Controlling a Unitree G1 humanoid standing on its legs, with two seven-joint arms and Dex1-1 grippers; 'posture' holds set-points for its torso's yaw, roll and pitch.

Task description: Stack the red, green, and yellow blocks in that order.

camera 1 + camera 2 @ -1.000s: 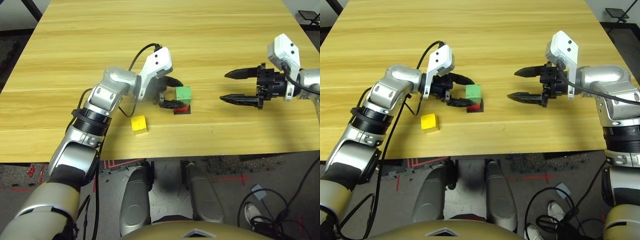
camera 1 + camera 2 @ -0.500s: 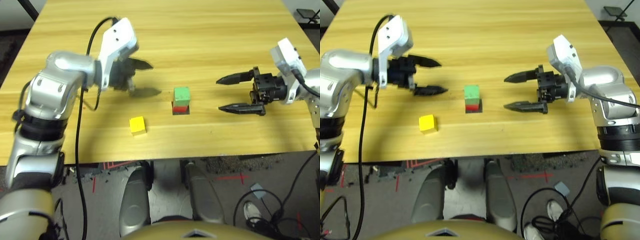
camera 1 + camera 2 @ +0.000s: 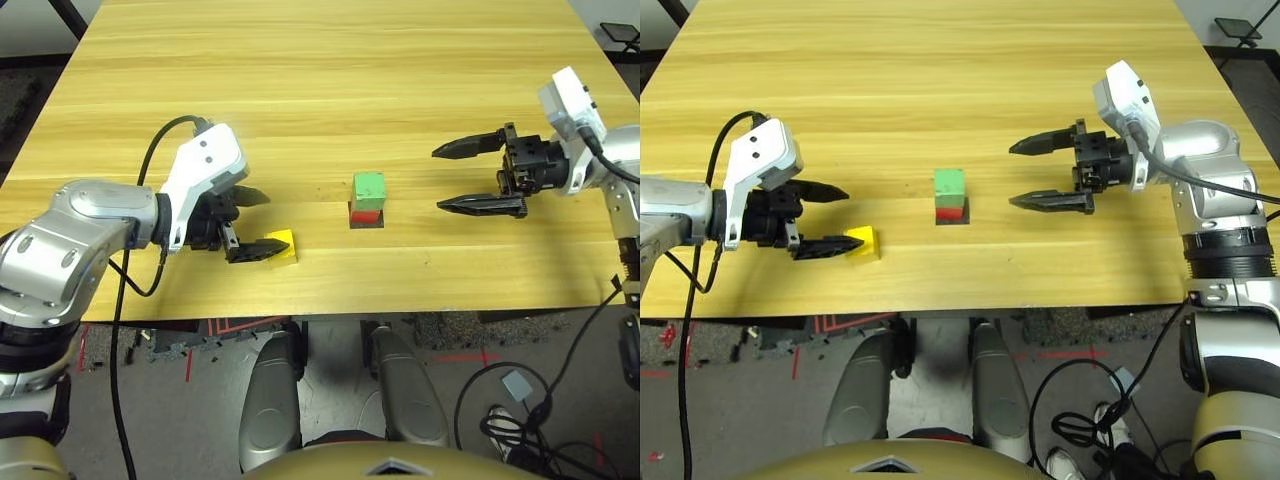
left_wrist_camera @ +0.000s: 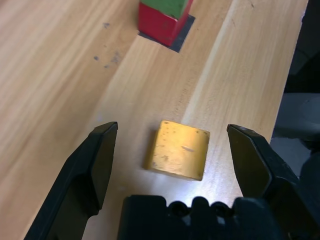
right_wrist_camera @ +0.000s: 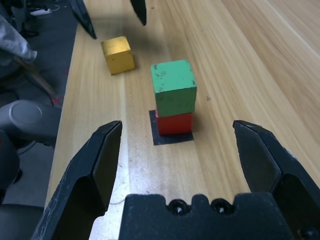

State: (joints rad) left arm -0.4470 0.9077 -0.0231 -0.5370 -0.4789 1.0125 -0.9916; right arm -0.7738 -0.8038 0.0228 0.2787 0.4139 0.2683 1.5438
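Note:
I see that the yellow block [image 3: 287, 243] lies free in line with my left gripper's open fingers, so I should go on lowering them to the yellow block's sides [image 4: 181, 150], then close.
The green block [image 3: 368, 187] sits squarely on the red block [image 3: 365, 213], which rests on a flat black patch [image 5: 172, 136] in the middle of the table. Left of this stack, near the front edge, lies the yellow block [image 4: 178, 149]. My left gripper [image 3: 272, 222] is open and low over the table with a finger on either side of the yellow block, not touching it; the near finger hides part of the block in the head views. Right of the stack, my right gripper [image 3: 438, 180] hovers open and empty, pointing at it.
The wooden table [image 3: 330, 80] stretches far behind the blocks. Its front edge [image 3: 400, 312] runs close to the yellow block, with floor and cables below. A black cable [image 3: 150, 160] loops over my left forearm.
My left gripper left the green block on the red one, swung left and back, then came down toward the front edge around the yellow block. The right gripper has barely moved.

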